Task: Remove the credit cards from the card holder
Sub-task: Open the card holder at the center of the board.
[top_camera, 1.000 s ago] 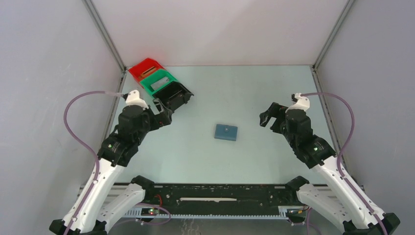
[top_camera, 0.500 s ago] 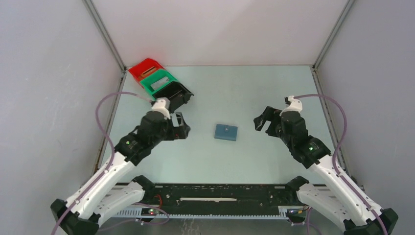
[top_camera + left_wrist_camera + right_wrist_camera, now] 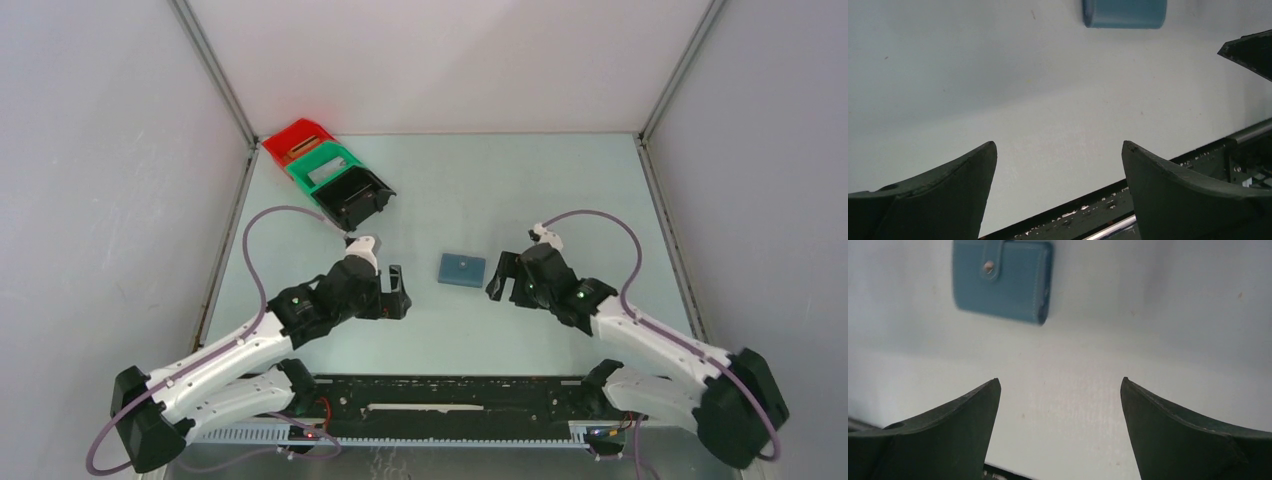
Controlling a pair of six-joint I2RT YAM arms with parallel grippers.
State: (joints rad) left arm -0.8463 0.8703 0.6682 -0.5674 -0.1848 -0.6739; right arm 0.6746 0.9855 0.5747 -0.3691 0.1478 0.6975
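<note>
My right gripper should turn the card holder (image 3: 462, 270) until the strap (image 3: 993, 251) faces it, then pull the strap open, because the strap closes over the card holder's far edge.
The blue card holder (image 3: 462, 269) lies shut and flat on the table, its small stud facing up. It also shows in the right wrist view (image 3: 1001, 280) and, cut off at the top edge, in the left wrist view (image 3: 1124, 13). No credit cards show; they are hidden. My left gripper (image 3: 397, 290) is open and empty, low over the table to the holder's left. My right gripper (image 3: 502, 278) is open and empty, close to the holder's right edge, not touching it. In the wrist views both grippers, left (image 3: 1059, 148) and right (image 3: 1060, 384), have bare table between the fingers.
Red (image 3: 295, 137), green (image 3: 321, 166) and black (image 3: 353, 194) plastic bins stand in a row at the back left. The black base rail (image 3: 450, 395) runs along the near edge, also seen in the left wrist view (image 3: 1198, 165). Grey walls enclose the table.
Both arms have swung inward and down toward the card holder. The left gripper came from near the black bin, the right from the right side. The holder has not moved.
</note>
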